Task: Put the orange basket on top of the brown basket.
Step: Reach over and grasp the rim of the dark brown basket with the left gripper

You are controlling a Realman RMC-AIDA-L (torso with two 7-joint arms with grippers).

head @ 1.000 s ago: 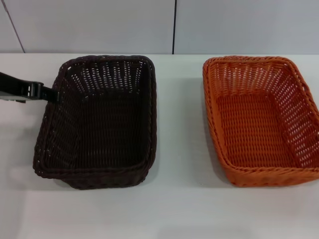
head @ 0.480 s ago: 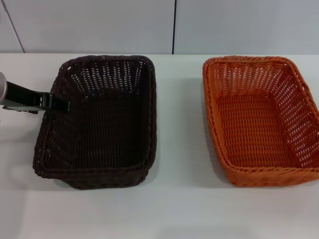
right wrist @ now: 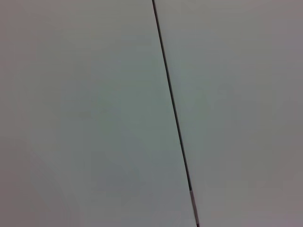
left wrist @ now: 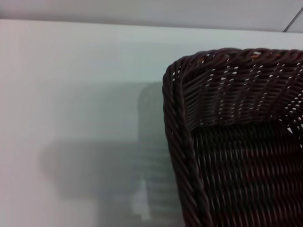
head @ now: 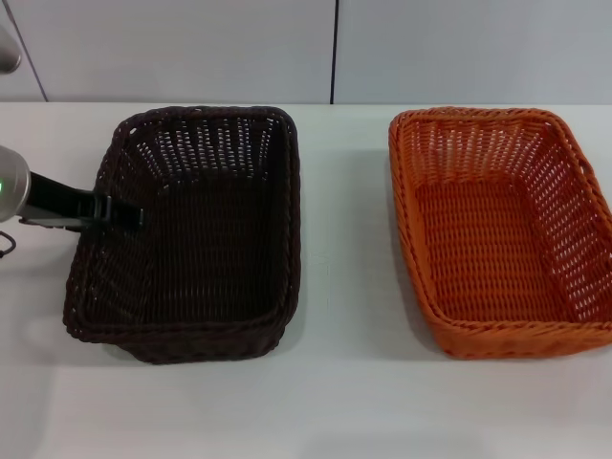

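The brown basket (head: pixel 206 234) is far over on my left gripper's side, so next my left gripper turns it into the middle (head: pixel 323 320) before my right gripper picks up the orange basket.
The brown basket (head: pixel 191 234) sits on the left half of the white table, open side up. The orange basket (head: pixel 497 229) sits apart from it on the right half, also open side up and empty. My left gripper (head: pixel 124 215) reaches in from the left edge and its black tip is at the brown basket's left rim, over the side wall. The left wrist view shows a corner of the brown basket (left wrist: pixel 236 137) and bare table beside it. My right gripper is out of view.
The white table (head: pixel 344 287) has a bare strip between the two baskets and along its front. A white panelled wall (head: pixel 335 48) with a dark vertical seam stands behind; the right wrist view shows only that wall's seam (right wrist: pixel 173 113).
My left gripper has moved right and slightly down along the brown basket's left rim, reaching further over the side wall. Both baskets have stayed in place.
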